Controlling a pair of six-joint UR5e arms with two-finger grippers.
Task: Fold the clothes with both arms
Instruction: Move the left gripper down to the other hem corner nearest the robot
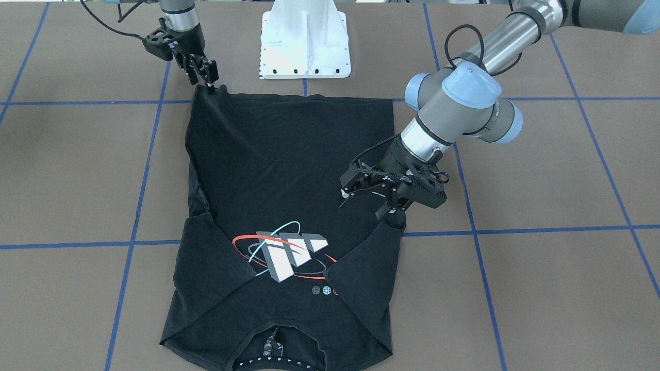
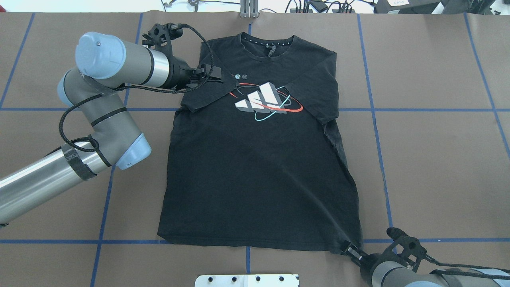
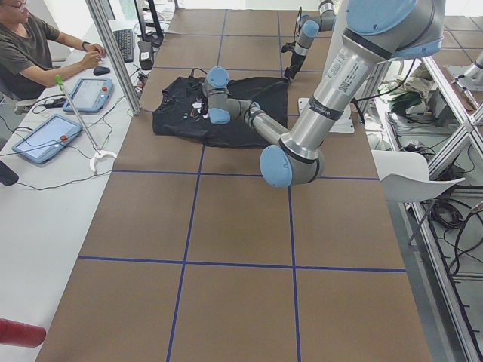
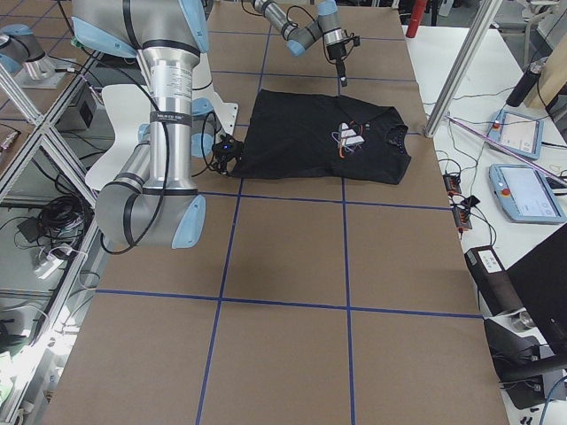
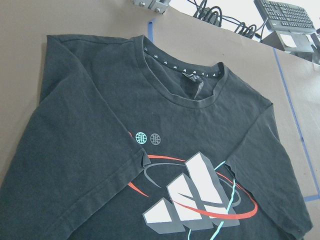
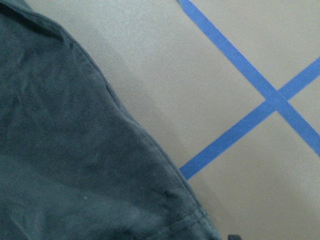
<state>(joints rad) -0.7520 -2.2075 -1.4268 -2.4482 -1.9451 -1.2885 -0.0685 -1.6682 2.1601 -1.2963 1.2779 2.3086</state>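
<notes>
My grippers will carry the corners, and the hem (image 1: 309,96) will fold over the logo, short of the collar, because long plain cloth (image 1: 287,157) lies between hem and logo.
The black T-shirt (image 1: 289,170) (image 2: 255,167) lies flat with its logo (image 2: 265,99) facing up and its collar at the far side from the robot. Both sleeves are folded in over the chest. My left gripper (image 1: 363,203) (image 2: 221,77) hovers open just over the folded sleeve (image 5: 100,150) on the robot's left, its fingers spread and holding nothing. My right gripper (image 1: 210,82) (image 2: 352,252) is closing on the hem corner nearest the base, and creases run from that corner across the cloth. The right wrist view shows only the hem (image 6: 75,175) and tape.
The white pedestal base (image 1: 305,46) (image 2: 247,280) stands just behind the hem. Blue tape lines (image 2: 374,131) cross the brown table. In the exterior left view a person (image 3: 30,53) sits at a side desk with tablets (image 3: 45,136) and a keyboard.
</notes>
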